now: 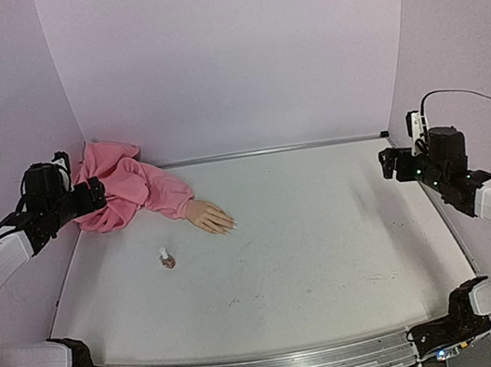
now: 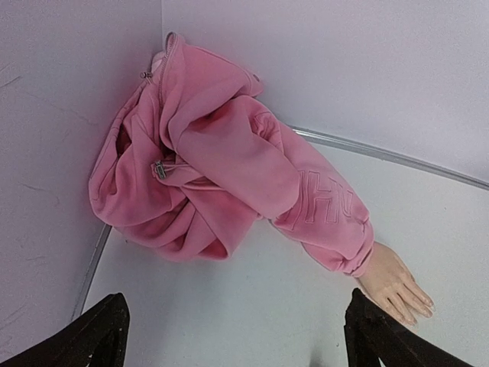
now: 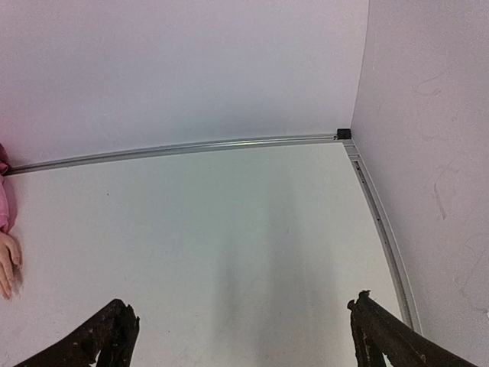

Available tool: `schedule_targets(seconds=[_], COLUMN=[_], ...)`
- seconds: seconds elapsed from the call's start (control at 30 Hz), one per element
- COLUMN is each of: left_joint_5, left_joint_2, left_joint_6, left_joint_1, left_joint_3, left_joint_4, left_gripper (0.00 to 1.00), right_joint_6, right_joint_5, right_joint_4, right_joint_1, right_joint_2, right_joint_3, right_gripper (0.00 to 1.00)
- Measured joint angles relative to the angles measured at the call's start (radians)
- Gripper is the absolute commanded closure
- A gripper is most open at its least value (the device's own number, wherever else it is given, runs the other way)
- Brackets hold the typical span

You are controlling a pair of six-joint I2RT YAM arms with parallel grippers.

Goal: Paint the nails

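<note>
The polish bottle is standing upright and clear of the mannequin hand, so my left gripper should keep going down to it and close on the white cap.
A small flesh-coloured mannequin hand lies flat on the white table, its tiny pale nails pointing right and toward me. Its pink fabric sleeve is bunched into the back left corner. A small pinkish polish bottle with a white cap stands upright just in front of the hand. My left gripper is open and empty, raised over the sleeve. In the left wrist view the sleeve and hand show beyond the gripper. My right gripper is open and empty, raised at the far right; it also shows in the right wrist view.
Lilac walls close the table on the left, back and right. A metal rail runs along the back edge and another along the right edge. The hand's fingers show at the left edge of the right wrist view.
</note>
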Motion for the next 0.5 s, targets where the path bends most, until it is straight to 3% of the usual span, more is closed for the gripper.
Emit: schedule_targets(seconds=[0.27, 0.5], left_joint_5=[0.132, 0.297], left_joint_2=[-0.043, -0.056], left_joint_6=[-0.041, -0.109], left_joint_1=[0.01, -0.013], left_joint_3=[0.0, -0.007], left_joint_4=[-0.076, -0.146], left_gripper=[0.01, 0.01], right_joint_6=[0.039, 0.096], right_joint_5=[-0.002, -0.106], right_joint_4=[0.001, 0.007], right_joint_1=[-0.029, -0.058], right_joint_2=[0.0, 0.023], right_joint_3=[0.0, 0.003], right_gripper=[0.02, 0.02])
